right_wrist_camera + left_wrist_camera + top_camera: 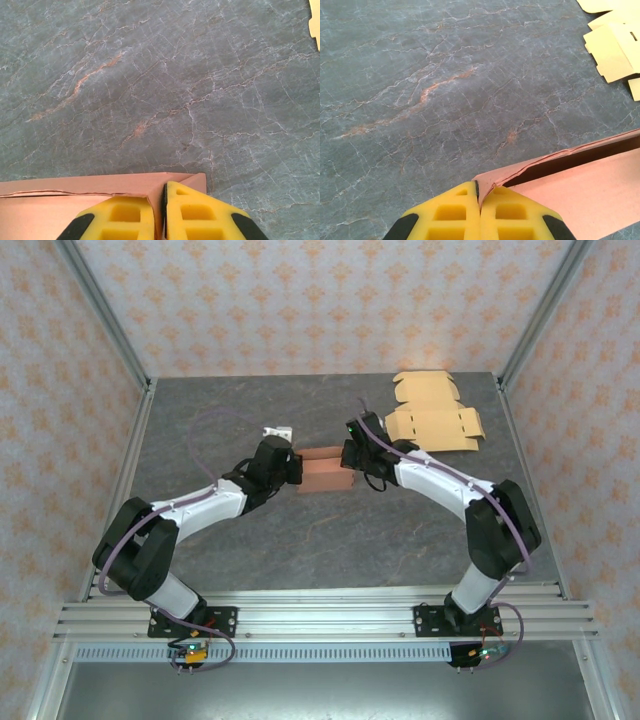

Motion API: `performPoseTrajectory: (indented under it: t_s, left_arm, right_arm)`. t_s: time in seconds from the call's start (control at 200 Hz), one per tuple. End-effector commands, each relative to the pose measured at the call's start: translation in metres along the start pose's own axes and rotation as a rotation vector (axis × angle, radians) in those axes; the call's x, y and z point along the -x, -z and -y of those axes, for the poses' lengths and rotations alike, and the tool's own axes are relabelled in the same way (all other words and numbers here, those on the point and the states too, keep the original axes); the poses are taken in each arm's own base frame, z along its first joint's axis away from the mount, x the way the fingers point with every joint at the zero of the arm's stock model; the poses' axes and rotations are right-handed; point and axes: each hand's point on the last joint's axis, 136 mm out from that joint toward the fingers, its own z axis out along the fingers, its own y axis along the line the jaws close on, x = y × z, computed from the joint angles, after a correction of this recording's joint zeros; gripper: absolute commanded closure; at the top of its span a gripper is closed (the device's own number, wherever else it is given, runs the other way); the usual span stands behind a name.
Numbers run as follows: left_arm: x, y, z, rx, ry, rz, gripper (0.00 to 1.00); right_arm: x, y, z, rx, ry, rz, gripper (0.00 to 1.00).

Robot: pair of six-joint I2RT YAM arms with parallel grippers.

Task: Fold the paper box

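I should take my right gripper off the box's end, turn it and squeeze across the box's long sides point(335, 481), because a gap point(585, 161) is still open along the box's back side.
A small pinkish-brown paper box point(324, 471) stands partly folded in the middle of the table. My left gripper point(294, 469) pinches its left end wall; in the left wrist view the yellow fingers point(456, 212) are shut on the box point(580, 190) wall's thin edge. My right gripper point(350, 455) clamps the right end wall. In the right wrist view its yellow fingers point(200, 215) sit either side of the box point(100, 185) corner. Both grippers hold the box between them.
Flat unfolded yellow box blanks point(432, 412) lie at the back right of the grey marble table point(250, 540), also seen as yellow blanks point(615, 45) in the left wrist view. A small white part point(279, 432) sits on the left gripper. Patterned walls enclose the table.
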Motion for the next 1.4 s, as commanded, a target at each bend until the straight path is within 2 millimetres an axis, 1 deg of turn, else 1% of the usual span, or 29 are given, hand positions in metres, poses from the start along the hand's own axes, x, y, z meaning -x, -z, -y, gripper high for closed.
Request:
performPoseTrajectory:
  t_s: [0.0,0.235,0.34,0.405,0.491,0.681,0.756,0.891,1.001,1.121,1.211,1.326,1.356,1.397]
  left_arm:
    - [-0.015,-0.003,0.004,0.007,-0.002,-0.019,0.97]
    - [-0.020,-0.003,0.001,0.025,-0.016,-0.020,0.97]
    - [-0.022,-0.002,-0.001,0.035,-0.020,-0.020,0.98]
    - [-0.022,-0.001,-0.002,0.043,-0.024,-0.014,0.98]
    - [-0.024,0.001,-0.003,0.057,-0.042,-0.013,0.98]
    - [-0.027,0.002,-0.006,0.075,-0.046,-0.011,0.98]
    - [-0.028,0.002,-0.007,0.079,-0.041,-0.011,0.98]
    - [-0.029,0.003,-0.006,0.077,-0.039,-0.003,0.98]
    - [-0.032,0.005,-0.003,0.083,-0.077,0.013,0.98]
    - [-0.037,0.007,-0.003,0.097,-0.115,0.029,0.99]
    - [-0.044,0.006,-0.010,0.120,-0.123,0.027,0.99]
    - [-0.051,0.006,-0.015,0.138,-0.129,0.022,0.99]
    - [-0.052,0.006,-0.015,0.141,-0.131,0.023,0.99]
    - [-0.053,0.006,-0.016,0.144,-0.134,0.023,0.99]
  right_arm:
    - [0.004,0.008,-0.004,0.043,-0.032,0.017,0.86]
    - [0.004,0.013,0.006,0.017,-0.042,0.018,0.85]
    - [0.003,0.013,0.008,0.011,-0.046,0.020,0.84]
    - [0.003,0.013,0.008,0.010,-0.047,0.020,0.81]
    - [0.003,0.014,0.009,0.007,-0.046,0.021,0.81]
    - [0.002,0.016,0.010,0.010,-0.056,0.027,0.83]
    - [0.001,0.016,0.011,0.012,-0.076,0.029,0.85]
    - [-0.006,0.013,0.012,0.026,-0.102,0.026,0.88]
    - [-0.009,0.013,0.014,0.028,-0.106,0.033,0.88]
    - [-0.012,0.015,0.019,0.025,-0.092,0.046,0.85]
    - [-0.014,0.016,0.025,0.006,-0.082,0.050,0.84]
    - [-0.019,0.014,0.028,0.003,-0.070,0.043,0.83]
    - [-0.020,0.013,0.029,0.002,-0.070,0.040,0.81]
    - [-0.022,0.013,0.030,0.002,-0.067,0.035,0.75]
